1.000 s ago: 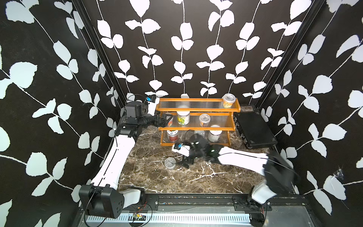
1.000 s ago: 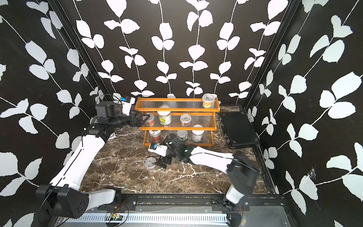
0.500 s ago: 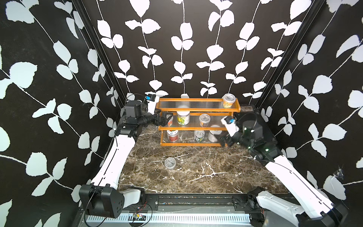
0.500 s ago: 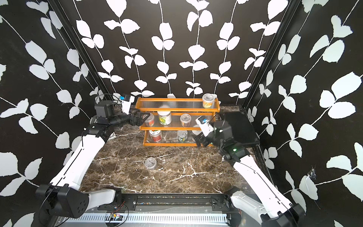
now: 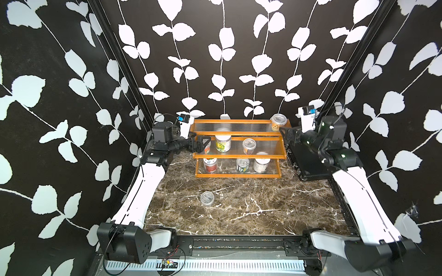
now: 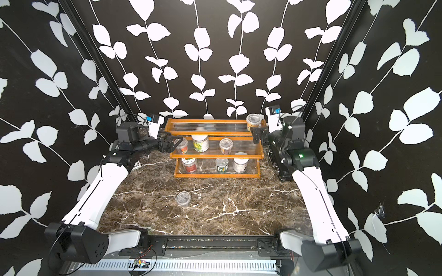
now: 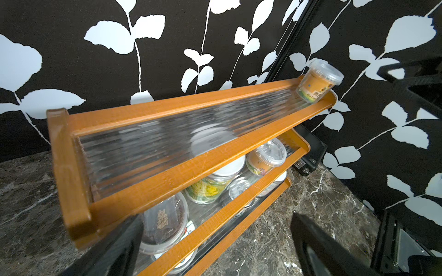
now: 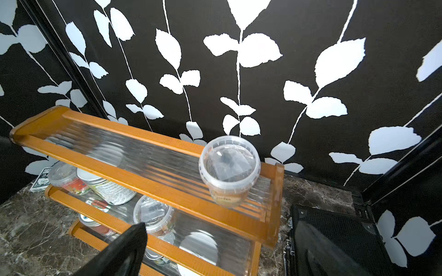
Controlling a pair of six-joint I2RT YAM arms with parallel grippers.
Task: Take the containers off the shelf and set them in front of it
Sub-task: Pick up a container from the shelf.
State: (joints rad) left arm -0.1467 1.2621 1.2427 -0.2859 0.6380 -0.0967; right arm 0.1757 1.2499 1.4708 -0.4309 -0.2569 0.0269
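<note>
The top level's clear cup (image 5: 278, 120) is alone and centred in front of my right gripper's open fingers, so I keep moving in until they reach around the cup's sides (image 5: 277, 125).
The orange-brown shelf (image 5: 239, 155) (image 6: 216, 157) stands at the back of the marble table. It holds several containers: a clear cup (image 5: 278, 121) (image 8: 229, 167) on the top tier, a white-lidded jar (image 5: 223, 143) and cups on the middle tier, and jars and a tin can (image 5: 242, 165) on the lowest tier. One clear cup (image 5: 207, 198) (image 6: 183, 198) stands on the table in front. My left gripper (image 5: 203, 143) (image 7: 215, 248) is open at the middle tier's left end, one finger beside the leftmost cup (image 7: 165, 222). My right gripper (image 5: 287, 135) (image 8: 215, 248) is open at the shelf's right end, in front of the top cup and to its right.
A flat black case (image 5: 308, 160) (image 8: 334, 239) lies right of the shelf, under the right wrist. A small black-and-white card box (image 8: 41, 181) sits left of the shelf's left end. Black leaf-patterned walls close in the back and both sides.
The right arm left the clear cup on the table, swung to the right and rose to the shelf's right end. The left arm has hardly moved.
</note>
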